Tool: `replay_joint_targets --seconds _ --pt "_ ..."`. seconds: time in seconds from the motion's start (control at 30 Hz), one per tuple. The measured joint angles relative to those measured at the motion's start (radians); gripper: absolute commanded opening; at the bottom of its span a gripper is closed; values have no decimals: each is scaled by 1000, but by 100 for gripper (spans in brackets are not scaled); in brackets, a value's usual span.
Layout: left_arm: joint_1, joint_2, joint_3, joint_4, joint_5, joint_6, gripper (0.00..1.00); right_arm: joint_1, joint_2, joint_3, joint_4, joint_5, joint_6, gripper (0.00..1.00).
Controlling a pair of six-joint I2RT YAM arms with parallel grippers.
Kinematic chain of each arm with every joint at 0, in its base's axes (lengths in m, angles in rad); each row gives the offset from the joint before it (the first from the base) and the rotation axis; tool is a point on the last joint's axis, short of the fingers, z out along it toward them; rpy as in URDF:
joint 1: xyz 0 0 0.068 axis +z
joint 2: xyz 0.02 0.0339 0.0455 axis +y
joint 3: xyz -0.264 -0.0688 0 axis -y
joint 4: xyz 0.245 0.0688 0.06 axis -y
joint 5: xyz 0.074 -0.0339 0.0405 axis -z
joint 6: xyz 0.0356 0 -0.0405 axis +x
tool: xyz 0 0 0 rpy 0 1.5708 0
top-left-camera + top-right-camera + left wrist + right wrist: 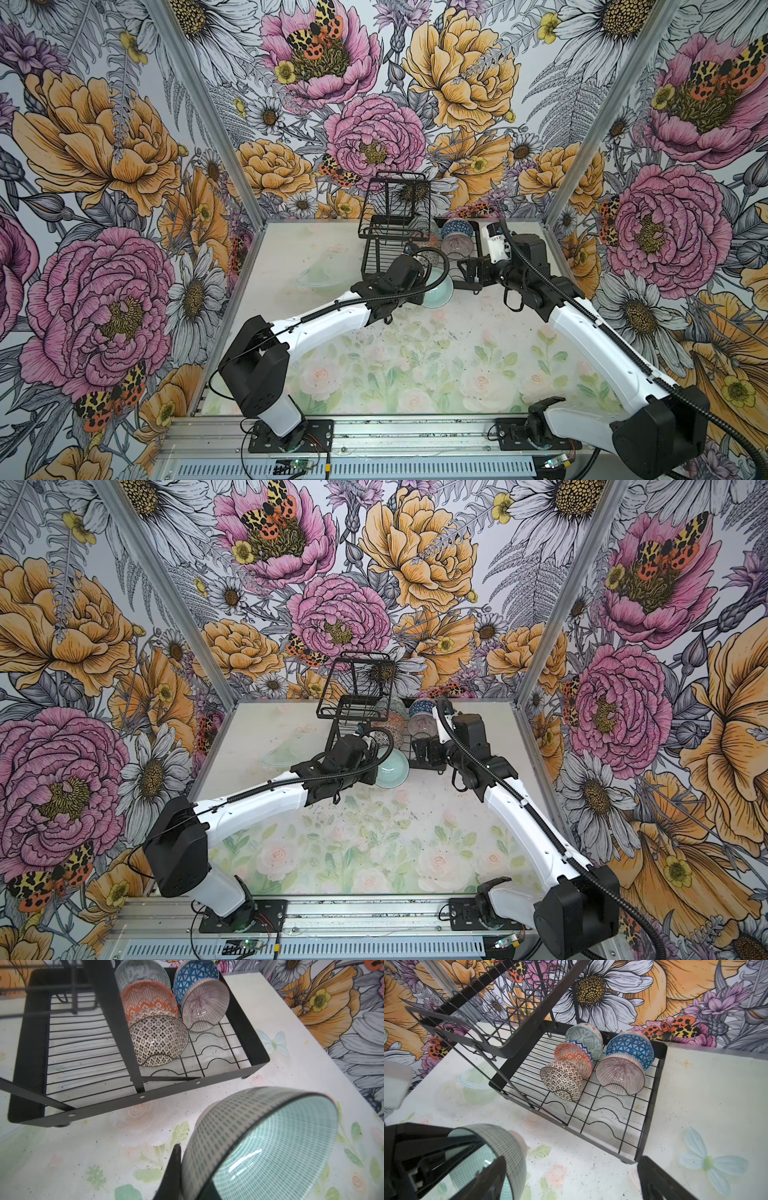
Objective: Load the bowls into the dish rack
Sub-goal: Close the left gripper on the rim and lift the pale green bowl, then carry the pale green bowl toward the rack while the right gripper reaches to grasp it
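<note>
The bowl's free rim point(406, 770) faces my right gripper's open fingers, clear of my left gripper. I keep approaching the pale teal bowl point(392, 770) until they straddle its rim.
The black wire dish rack point(369, 253) point(108, 1107) point(655, 1093) stands at the back of the table. Five bowls stand on edge in its lower slots: grey-green point(141, 974), blue lattice point(195, 978), orange-white point(147, 1005), pink-striped point(205, 1003) and black-white tiled point(158, 1041). My left gripper point(191, 1178) is shut on the rim of the pale teal bowl point(438, 291) point(390, 771) point(259, 1142) point(500, 1142), tilted just in front of the rack's front rim. My right gripper point(467, 272) point(573, 1176) is open and holds nothing, at the rack's front right corner beside the teal bowl.
The rack's taller wire basket tier point(392, 199) overhangs its left half. A pale green shape is printed on the table left of the rack. Flowered walls close in the back and both sides.
</note>
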Motion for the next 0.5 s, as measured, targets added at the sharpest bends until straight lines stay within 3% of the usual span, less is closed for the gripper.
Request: replay_joint_targets --seconds 0.23,0.5 --pt "4 2 11 66 -7 -6 0 84 -3 -6 22 1 37 99" --pt "4 3 13 130 -10 -16 0 106 44 -6 60 28 80 91"
